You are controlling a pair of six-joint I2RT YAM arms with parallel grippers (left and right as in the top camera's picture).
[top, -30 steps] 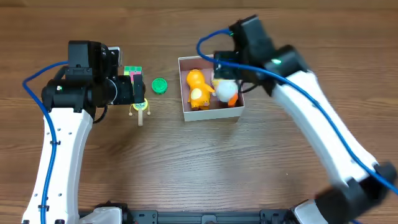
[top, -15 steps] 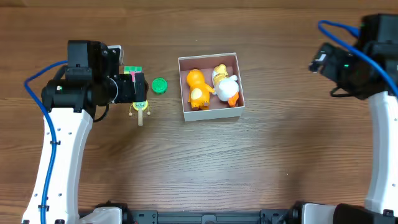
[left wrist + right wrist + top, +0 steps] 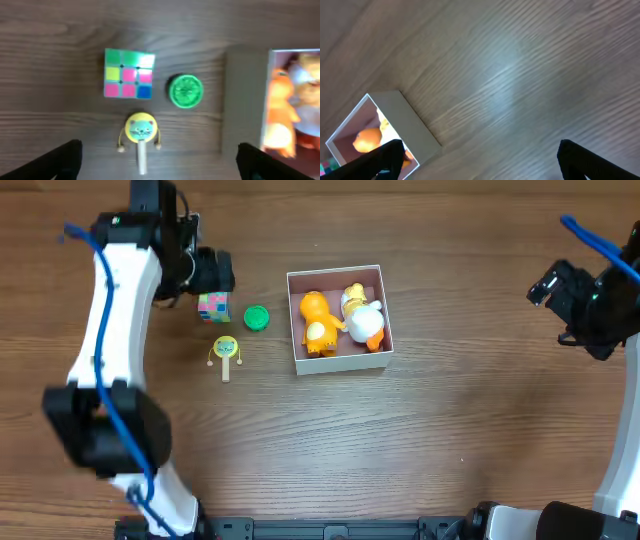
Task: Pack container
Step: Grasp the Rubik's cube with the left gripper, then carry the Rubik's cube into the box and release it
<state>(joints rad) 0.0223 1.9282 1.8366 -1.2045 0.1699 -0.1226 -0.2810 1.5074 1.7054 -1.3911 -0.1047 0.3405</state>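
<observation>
My left gripper should pick up the puzzle cube (image 3: 213,307) and put it inside by the container's far side (image 3: 335,284), because the puzzle cube lies across the container from my right gripper.
The container (image 3: 341,363), a white box with a pinkish inside, stands mid-table and holds an orange duck toy (image 3: 316,320) and a white duck toy (image 3: 364,320). Left of it lie a colourful puzzle cube (image 3: 213,305), a green round cap (image 3: 257,317) and a yellow cat-face rattle on a stick (image 3: 226,352). My left gripper (image 3: 212,271) hovers behind the cube, open and empty; its wrist view shows the cube (image 3: 128,74), the cap (image 3: 186,90), the rattle (image 3: 141,131) and the container's wall (image 3: 265,100). My right gripper (image 3: 562,292) is open and empty at the far right.
The right wrist view shows bare wooden table (image 3: 520,75) and the container's corner (image 3: 415,127) at lower left. Blue cables run along both arms. The table's wooden top runs on behind the left gripper.
My right arm has swung from over the container to the far right, leaving the white duck inside. My left arm has lowered and drawn back toward the far edge.
</observation>
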